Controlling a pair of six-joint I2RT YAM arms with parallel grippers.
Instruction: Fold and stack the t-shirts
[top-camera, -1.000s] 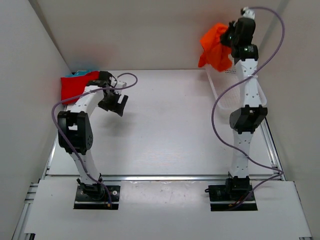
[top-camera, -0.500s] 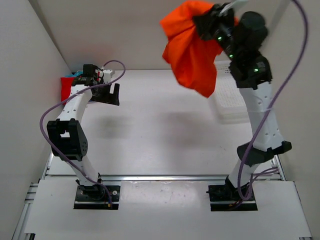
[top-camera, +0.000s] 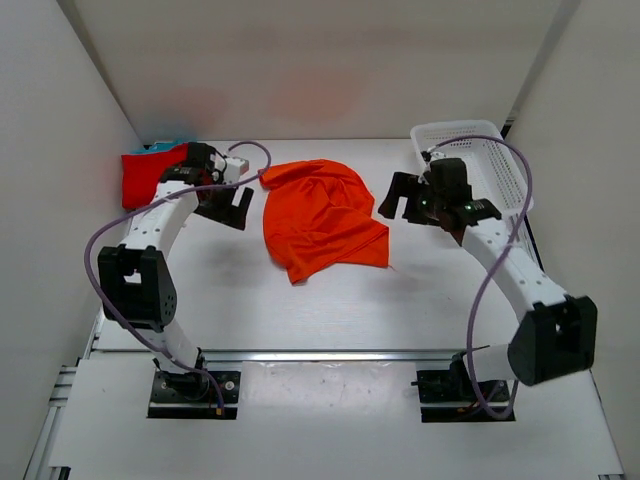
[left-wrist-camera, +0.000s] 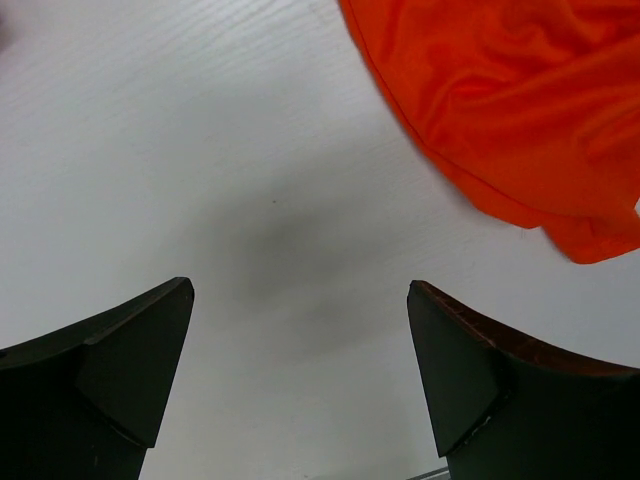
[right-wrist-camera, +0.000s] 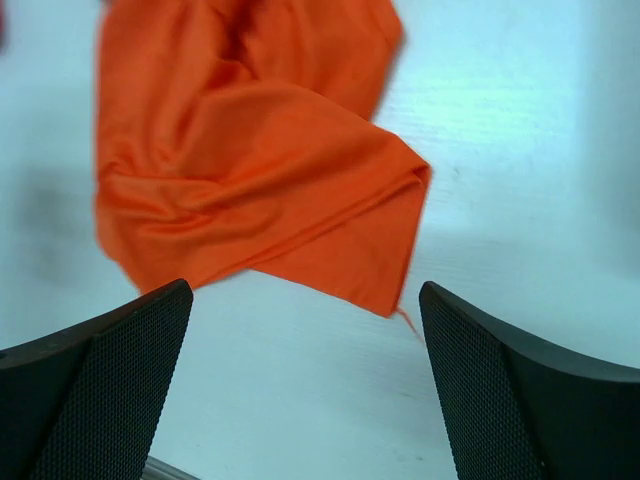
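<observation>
The orange t-shirt lies crumpled over its own layers, so my left gripper should take the t-shirt's left edge by its near end and my right gripper the t-shirt's near right corner to spread it.
The orange t-shirt lies crumpled and spread on the table between my two arms, held by neither. It also shows in the left wrist view and the right wrist view. My left gripper hovers open just left of the shirt, over bare table. My right gripper stands open just right of it, with the shirt's corner ahead of its fingertips and nothing between them. The red t-shirt lies folded in the far left corner, on a sliver of teal-blue t-shirt.
The white mesh basket stands at the far right, behind my right arm. White walls close in the table on the left, back and right. A metal rail runs along the near edge.
My right gripper has opened and let go of the orange t-shirt, which dropped from high in the air onto the table. The right arm swung down beside it. The left gripper shifted slightly.
</observation>
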